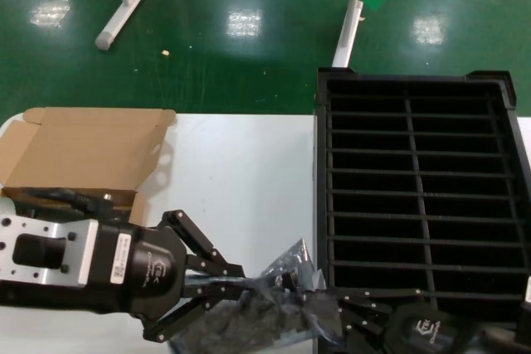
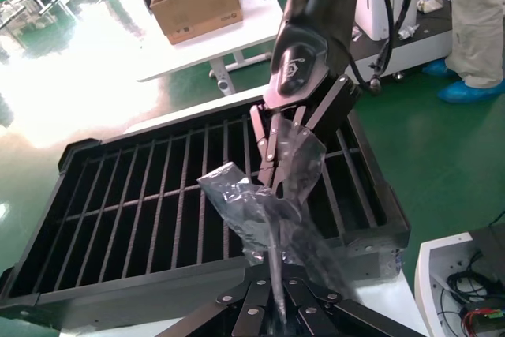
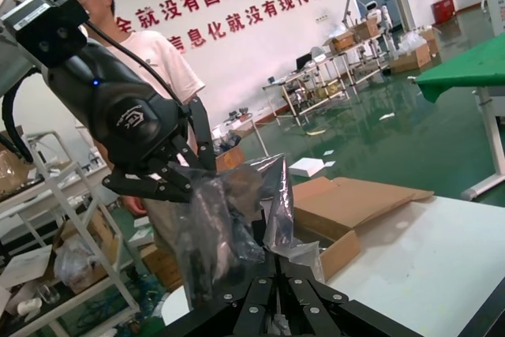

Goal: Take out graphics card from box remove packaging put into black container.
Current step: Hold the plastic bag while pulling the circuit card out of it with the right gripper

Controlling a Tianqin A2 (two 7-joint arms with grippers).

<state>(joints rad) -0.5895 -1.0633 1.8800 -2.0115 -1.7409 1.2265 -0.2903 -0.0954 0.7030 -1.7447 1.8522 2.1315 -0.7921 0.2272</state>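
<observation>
My right gripper is pinching only the packaging's plastic (image 3: 278,215), so it should open and take hold of the graphics card's metal end before the packaging comes off.
The packaging (image 1: 278,300), a crinkly translucent bag, is stretched above the table's front edge between both grippers. My left gripper (image 1: 246,281) is shut on its left end and my right gripper (image 1: 322,296) is shut on its right end. The left wrist view has the bag (image 2: 260,211) running from my left gripper (image 2: 273,271) up to the right gripper (image 2: 272,173). A dark mass (image 3: 209,234) shows through the plastic; the graphics card itself is hidden. The box (image 1: 83,151) stands open at the back left. To the right is the black container (image 1: 322,172), its slots bare.
The white table (image 1: 241,180) lies between box and crate. White frame legs (image 1: 124,2) stand on the green floor beyond it. In the right wrist view a person (image 3: 150,45) stands behind the left arm, with shelves beside them.
</observation>
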